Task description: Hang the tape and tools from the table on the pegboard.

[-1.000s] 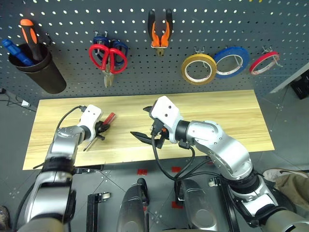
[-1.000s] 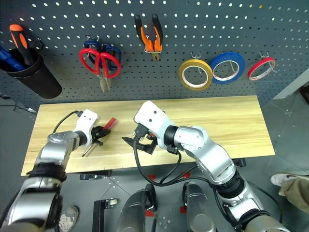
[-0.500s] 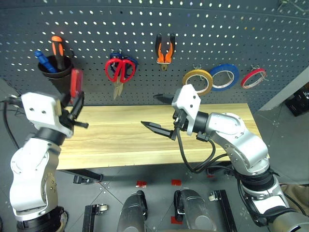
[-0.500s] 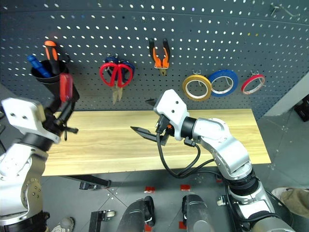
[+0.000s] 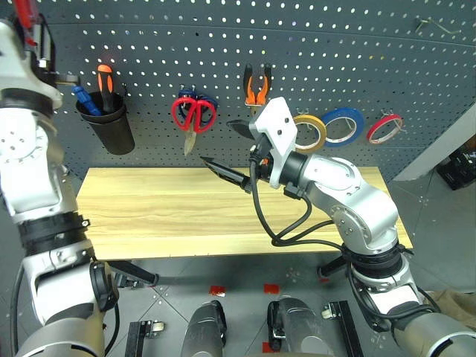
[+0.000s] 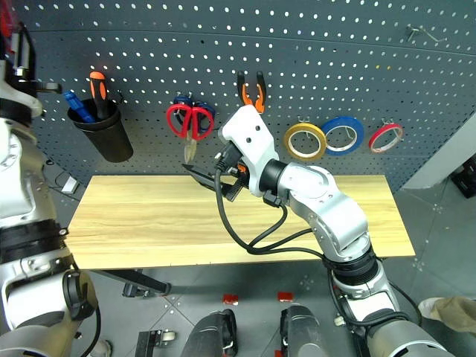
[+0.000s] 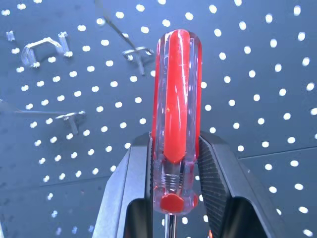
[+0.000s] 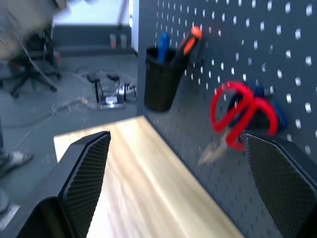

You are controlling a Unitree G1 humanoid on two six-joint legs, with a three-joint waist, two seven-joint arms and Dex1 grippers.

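The red-handled screwdriver's shaft [image 7: 170, 226] points down and the black cup [image 5: 113, 110] has room, so the robot's left gripper should keep going toward the cup and let go inside it.
My left gripper [image 7: 174, 146] is shut on the slim red-handled screwdriver [image 7: 178, 94], held high at the far left in front of the pegboard [image 5: 335, 59], handle pointing up at its holes. My right gripper [image 5: 218, 143] hangs open and holds nothing over the back of the table [image 5: 163, 216], just below the red-handled scissors [image 5: 193, 115]. The scissors, the orange-and-black pliers [image 5: 256, 82] and the yellow-tan tape [image 5: 311, 132] hang on the board's hooks.
A black cup [image 5: 108, 128] on the board holds an orange-and-black screwdriver and a blue tool. Blue tape [image 5: 346, 124] and red tape [image 5: 383, 128] hang to the right of the yellow one. Bare metal hooks [image 7: 44, 47] stick out near the left gripper.
My left arm has lifted the screwdriver from just above the table to high in front of the pegboard, tipping it upward. The right gripper rose a little. The head view tilted up.
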